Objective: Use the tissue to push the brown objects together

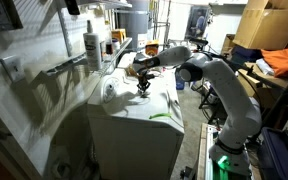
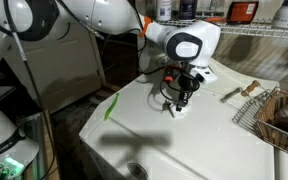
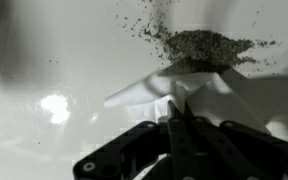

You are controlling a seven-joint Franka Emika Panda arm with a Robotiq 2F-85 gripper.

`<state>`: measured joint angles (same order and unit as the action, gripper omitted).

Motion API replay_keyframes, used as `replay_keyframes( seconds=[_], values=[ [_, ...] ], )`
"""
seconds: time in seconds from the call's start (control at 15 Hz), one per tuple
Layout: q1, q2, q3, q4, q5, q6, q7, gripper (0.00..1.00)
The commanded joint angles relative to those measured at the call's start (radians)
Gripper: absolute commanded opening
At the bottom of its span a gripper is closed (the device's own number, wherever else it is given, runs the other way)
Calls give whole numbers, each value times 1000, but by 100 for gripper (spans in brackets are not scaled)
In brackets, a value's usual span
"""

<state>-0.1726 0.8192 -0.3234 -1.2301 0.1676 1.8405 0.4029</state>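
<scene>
My gripper already has the tissue against the heap of crumbs (image 3: pixel 206 46), with loose specks scattered (image 3: pixel 144 22) beyond it, so next my gripper moves outward, goes around and pushes from another side.
My gripper (image 3: pixel 177 112) is shut on the white tissue (image 3: pixel 149 88), which spreads out under and ahead of the fingertips on the white appliance top (image 3: pixel 44 50). The brown objects (image 3: pixel 199 45) show in the wrist view as a heap of small grey-brown crumbs just beyond the tissue's far edge, with loose specks scattered around it. In both exterior views the gripper (image 1: pixel 144 88) (image 2: pixel 177 98) points down at the top surface with the tissue (image 2: pixel 180 110) at its tips. The crumbs are a small, faint grey patch there, beside the tissue.
A white spray bottle (image 1: pixel 92 45) stands on the shelf behind the appliance. A wire basket (image 2: pixel 280 116) lies at one side of the top. A green object (image 2: pixel 112 107) is near the other edge.
</scene>
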Motion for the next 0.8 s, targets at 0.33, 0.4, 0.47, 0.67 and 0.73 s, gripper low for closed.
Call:
replay_keyframes(
  seconds=[0.33,0.4,0.47,0.67,0.73],
  values=[
    [-24,-1,106,-31,-41,-160,-27,1],
    [-24,0,109,-30,-41,-179,-27,1],
    [-21,1,109,-32,-44,-183,-22,1],
    [-15,-11,103,-40,-53,-136,-11,1],
    [-10,-24,96,-48,-62,-97,-9,1]
  ],
)
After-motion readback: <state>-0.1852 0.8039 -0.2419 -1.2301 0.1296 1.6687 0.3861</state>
